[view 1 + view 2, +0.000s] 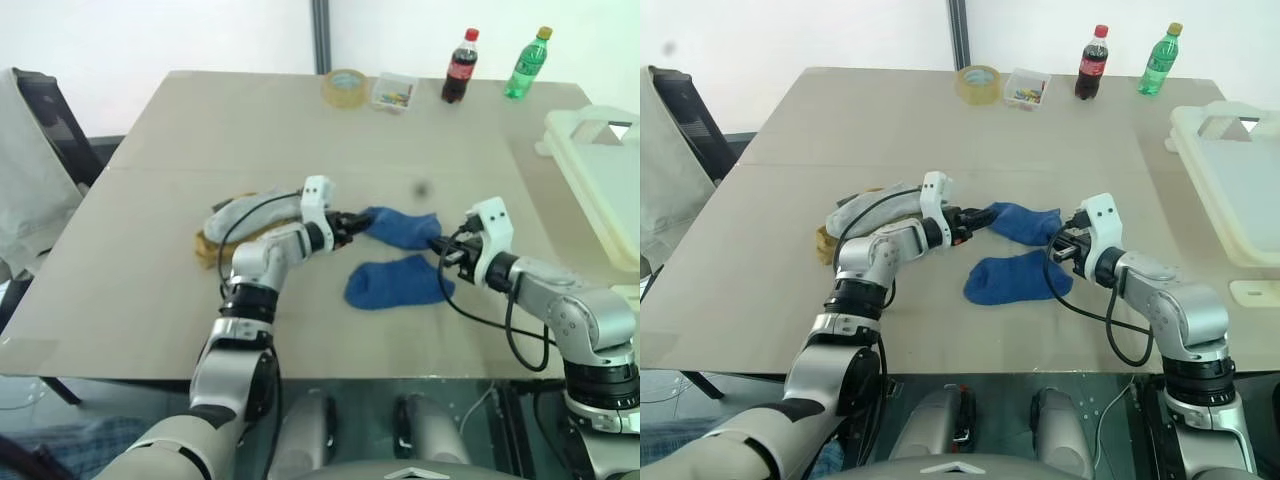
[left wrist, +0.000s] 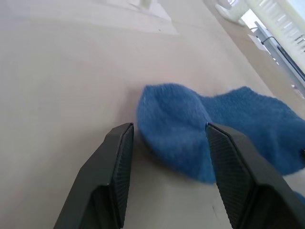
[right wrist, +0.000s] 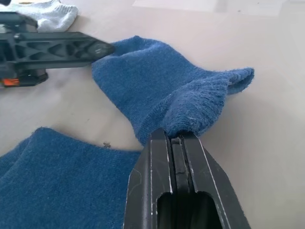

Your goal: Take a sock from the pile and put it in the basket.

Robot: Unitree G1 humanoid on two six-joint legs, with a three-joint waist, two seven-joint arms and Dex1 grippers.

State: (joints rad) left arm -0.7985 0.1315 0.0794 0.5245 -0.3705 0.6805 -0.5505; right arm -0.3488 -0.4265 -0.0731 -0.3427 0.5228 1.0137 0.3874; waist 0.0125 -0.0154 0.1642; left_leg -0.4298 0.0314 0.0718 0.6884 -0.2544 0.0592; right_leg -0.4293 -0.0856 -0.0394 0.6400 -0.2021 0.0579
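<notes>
I expect the stretched blue sock [image 1: 403, 229] to cover the second blue sock [image 1: 397, 283] when I lay it on top, because the second sock lies flat and is the same length.
A blue sock [image 1: 402, 228] lies stretched between my two grippers on the table. My right gripper [image 3: 174, 137] is shut on its cuff end. My left gripper [image 2: 169, 131] is open, its fingers [image 2: 116, 162] standing either side of the sock's toe end. A second blue sock [image 1: 395, 283] lies flat just in front of the first. The pile [image 1: 235, 225] of grey and mustard socks sits behind my left forearm. The cream basket [image 1: 583, 185] stands at the table's right edge.
At the table's far edge stand a tape roll [image 1: 345, 87], a small clear box of coloured bits [image 1: 393, 91], a cola bottle [image 1: 460, 66] and a green bottle [image 1: 526, 62]. A chair [image 1: 40, 130] stands off the table's left side.
</notes>
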